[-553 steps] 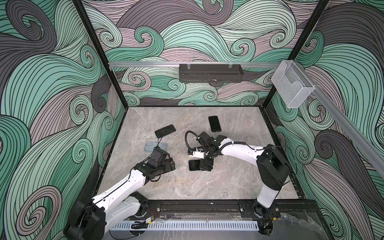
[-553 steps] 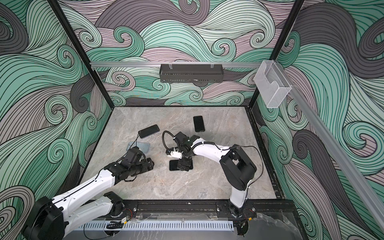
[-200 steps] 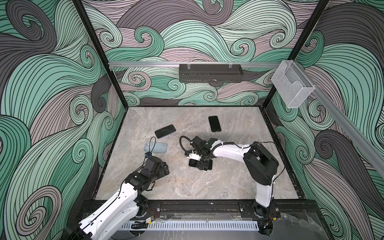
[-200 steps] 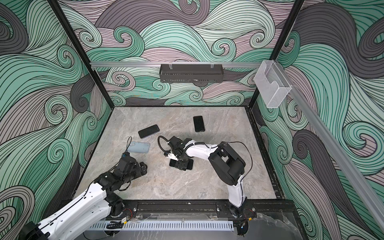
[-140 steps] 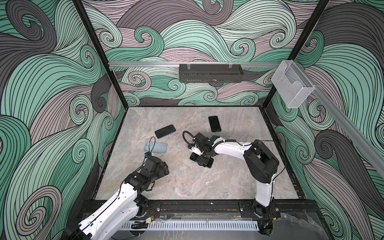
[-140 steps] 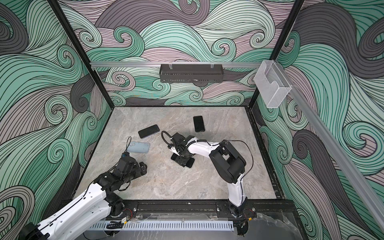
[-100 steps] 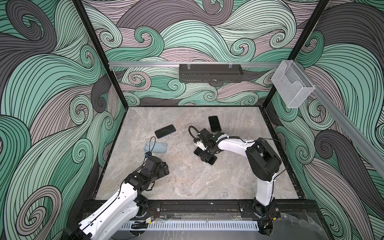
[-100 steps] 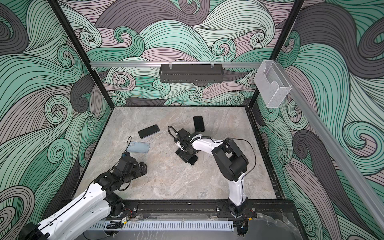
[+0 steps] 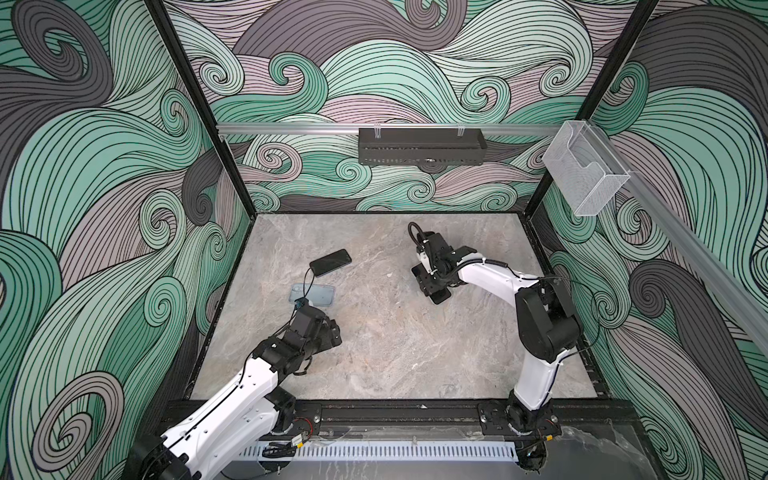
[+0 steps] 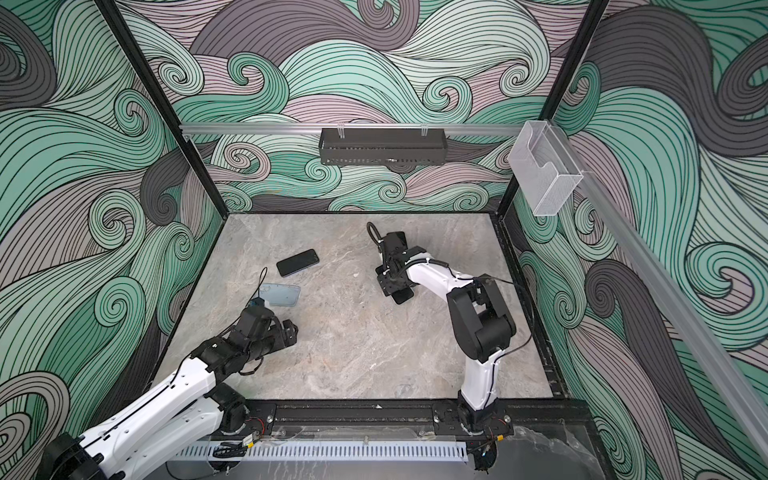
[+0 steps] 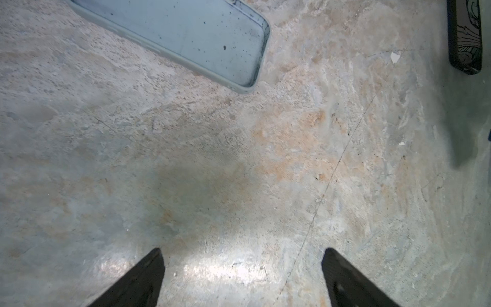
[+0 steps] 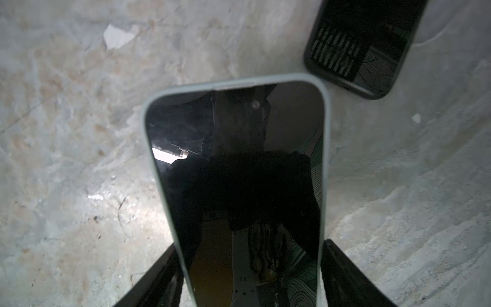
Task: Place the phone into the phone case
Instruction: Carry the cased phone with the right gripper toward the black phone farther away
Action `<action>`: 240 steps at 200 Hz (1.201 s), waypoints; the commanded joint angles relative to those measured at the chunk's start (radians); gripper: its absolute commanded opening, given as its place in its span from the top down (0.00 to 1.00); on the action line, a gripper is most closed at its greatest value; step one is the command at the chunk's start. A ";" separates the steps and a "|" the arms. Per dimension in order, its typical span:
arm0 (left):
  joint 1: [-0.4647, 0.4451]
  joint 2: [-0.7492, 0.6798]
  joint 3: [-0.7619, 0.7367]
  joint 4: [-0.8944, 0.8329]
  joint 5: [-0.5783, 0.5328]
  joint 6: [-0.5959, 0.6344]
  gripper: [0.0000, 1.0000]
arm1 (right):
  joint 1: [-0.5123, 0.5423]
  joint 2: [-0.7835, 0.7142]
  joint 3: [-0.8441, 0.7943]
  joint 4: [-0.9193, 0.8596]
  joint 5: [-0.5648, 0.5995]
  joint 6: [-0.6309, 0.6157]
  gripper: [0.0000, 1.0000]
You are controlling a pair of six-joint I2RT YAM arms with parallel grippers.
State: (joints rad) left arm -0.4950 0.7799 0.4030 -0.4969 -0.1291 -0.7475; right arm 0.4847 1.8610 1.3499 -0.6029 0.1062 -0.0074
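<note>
The pale-rimmed phone (image 9: 441,296) is screen up and the stone (image 10: 425,239) beside the dark phone is clear, so the robot's right gripper should keep carrying the pale-rimmed phone there and let it go flat.
The empty pale-blue phone case (image 9: 312,294) (image 10: 281,294) lies open side up at the table's left. Its corner (image 11: 186,34) shows in the left wrist view. My left gripper (image 9: 331,332) (image 11: 243,263) hovers open over bare stone just in front of the case, touching nothing. My right gripper (image 9: 432,286) (image 12: 249,249) is shut on a phone (image 12: 239,170) with a dark screen and a pale rim, gripped across its width. One end of the phone (image 9: 441,297) (image 10: 404,296) sticks out below the jaws, low over the table.
A black phone (image 9: 330,262) (image 10: 297,262) lies behind the case. Another dark phone (image 12: 356,53) lies close beyond the held one, hidden under the right wrist in both top views. A black rack (image 9: 419,145) and a clear bin (image 9: 584,174) hang on the walls.
My right gripper has carried the phone from the table's middle toward the back right, next to the other dark phone. The left arm has shifted slightly to the back and right over the last second.
</note>
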 commanded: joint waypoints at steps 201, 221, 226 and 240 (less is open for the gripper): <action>0.010 -0.028 0.079 -0.077 0.021 0.051 0.05 | -0.304 0.451 0.587 0.044 0.009 0.096 0.71; 0.010 -0.037 0.076 -0.080 0.023 0.048 0.05 | -0.310 0.487 0.642 0.016 0.022 0.092 0.68; 0.009 -0.040 0.073 -0.080 0.023 0.047 0.05 | -0.310 0.495 0.656 0.005 0.019 0.092 0.67; 0.009 -0.046 0.070 -0.076 0.023 0.044 0.05 | -0.315 0.521 0.697 -0.026 0.004 0.093 0.66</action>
State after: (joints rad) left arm -0.4919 0.7528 0.4446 -0.5488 -0.1158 -0.7010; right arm 0.1741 2.3577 1.9701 -0.5934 0.1101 0.0677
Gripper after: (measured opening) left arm 0.949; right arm 0.743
